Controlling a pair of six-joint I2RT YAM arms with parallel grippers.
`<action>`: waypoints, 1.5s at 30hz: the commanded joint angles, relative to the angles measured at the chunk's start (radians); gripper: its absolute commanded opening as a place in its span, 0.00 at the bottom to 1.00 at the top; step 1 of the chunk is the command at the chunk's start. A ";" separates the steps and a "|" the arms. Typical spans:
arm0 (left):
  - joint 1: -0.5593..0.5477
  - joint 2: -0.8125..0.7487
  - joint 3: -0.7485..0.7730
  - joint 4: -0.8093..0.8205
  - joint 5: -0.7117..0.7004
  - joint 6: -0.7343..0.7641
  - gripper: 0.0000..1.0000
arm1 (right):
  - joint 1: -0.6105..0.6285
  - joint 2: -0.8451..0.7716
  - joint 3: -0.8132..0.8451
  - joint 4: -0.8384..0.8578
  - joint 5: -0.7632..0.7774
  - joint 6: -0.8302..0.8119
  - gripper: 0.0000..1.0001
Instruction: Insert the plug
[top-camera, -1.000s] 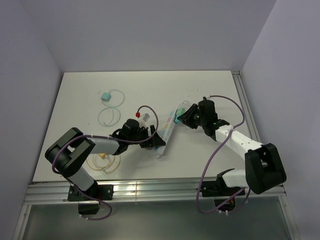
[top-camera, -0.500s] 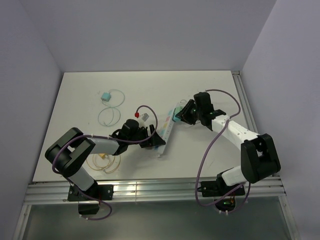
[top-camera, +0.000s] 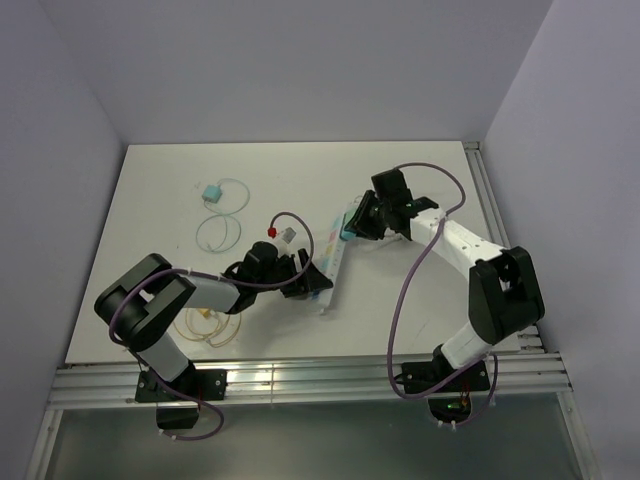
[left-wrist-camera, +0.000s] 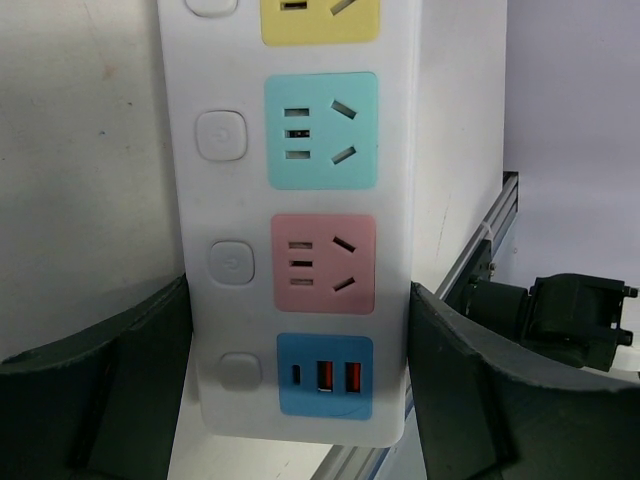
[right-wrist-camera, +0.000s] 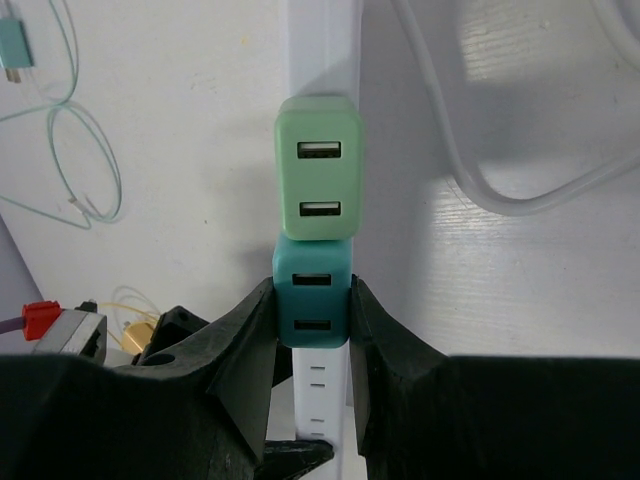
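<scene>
The teal plug (right-wrist-camera: 312, 295) is lined up with the light green plug along the strip (right-wrist-camera: 318, 385), so my right gripper keeps pushing until the teal plug sits flush, and then lets go.
A white power strip (top-camera: 336, 262) lies slanted mid-table. My left gripper (top-camera: 307, 281) is shut on its near end. In the left wrist view the strip (left-wrist-camera: 300, 250) shows yellow, teal and pink sockets and a blue USB panel, with my fingers (left-wrist-camera: 130, 390) against both its sides. My right gripper (top-camera: 353, 227) is shut on a teal plug (right-wrist-camera: 311, 305), which sits against the strip's slotted side (right-wrist-camera: 322, 400), touching a light green plug (right-wrist-camera: 319, 180) plugged in just beyond it. I cannot tell how deep the teal plug's prongs are.
A teal cable (top-camera: 220, 232) with a small teal connector (top-camera: 211, 192) lies at the back left. A coiled yellow cable (top-camera: 205, 325) lies front left. The strip's white cord (right-wrist-camera: 480, 170) curves off to the right. Metal rails run along the right edge (top-camera: 492, 205) and the front edge (top-camera: 300, 380).
My right gripper has moved a little left with the teal plug, still over the strip's far end, next to the green plug. The left gripper has stayed on the strip.
</scene>
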 joint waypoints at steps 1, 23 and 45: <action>-0.034 0.036 -0.041 -0.010 0.096 0.036 0.00 | 0.008 0.066 0.037 -0.053 0.075 -0.052 0.00; -0.031 0.004 -0.005 -0.186 -0.010 0.069 0.00 | 0.077 0.013 0.098 0.033 0.033 -0.168 0.84; -0.011 -0.042 0.240 -0.722 -0.534 0.276 0.00 | 0.076 -0.843 -0.361 -0.212 0.128 -0.096 1.00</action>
